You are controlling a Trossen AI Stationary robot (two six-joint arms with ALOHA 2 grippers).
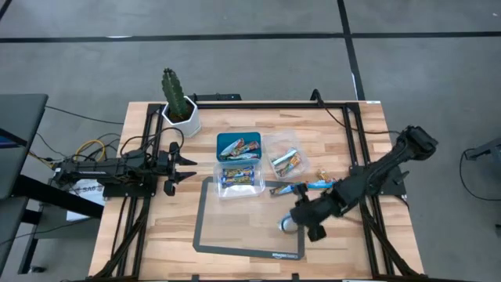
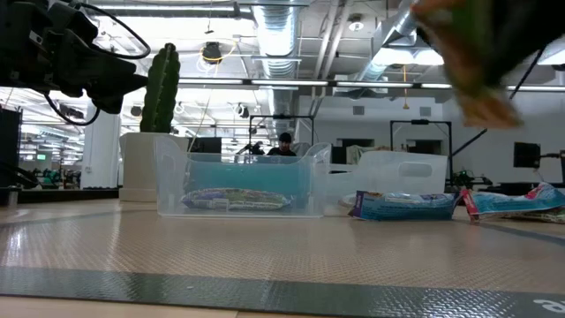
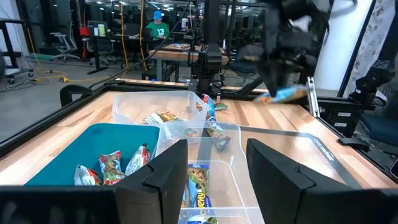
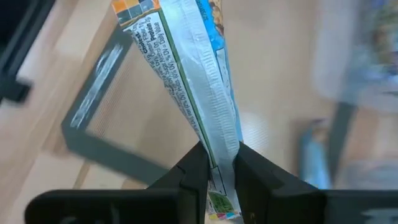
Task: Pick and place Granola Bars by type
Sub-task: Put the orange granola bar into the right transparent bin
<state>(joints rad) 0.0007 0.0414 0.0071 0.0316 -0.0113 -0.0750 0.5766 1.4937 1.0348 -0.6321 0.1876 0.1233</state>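
The granola bar (image 4: pixel 186 81) is pinched near its end, and the second clear tub (image 1: pixel 288 159) is open. My right gripper should keep going toward that tub and let go over it.
My right gripper (image 4: pixel 219 163) is shut on a granola bar (image 4: pixel 186 68) with a silver back and orange and blue print, above the right part of the grey mat (image 1: pixel 235 227). In the low view the bar is a blurred orange-green shape (image 2: pixel 484 88) high above the table. My left gripper (image 3: pixel 217 180) waits open at the table's left (image 1: pixel 174 167), facing the teal tray (image 1: pixel 225 141) and the clear tub (image 1: pixel 239 188). Both hold bars, as does a second clear tub (image 1: pixel 275 147). Loose bars lie flat on the table: a multicolour one (image 1: pixel 286 190) and a blue one (image 1: pixel 321 186). My right gripper pinches the bar between its two fingers near one end of the wrapper (image 4: pixel 219 140), with the fingers lying along the bar. The wrapper's sealed end (image 4: pixel 217 202) reaches back between the fingers. The rest of the bar sticks out past the fingertips, lifted clear of the table.
A cactus in a white pot (image 1: pixel 178 110) stands at the far left corner. The tray and the two tubs sit close together at the table's middle, far of the mat. A black frame (image 1: pixel 344 106) runs round the table's edges. A person (image 3: pixel 159 25) sits far beyond the table.
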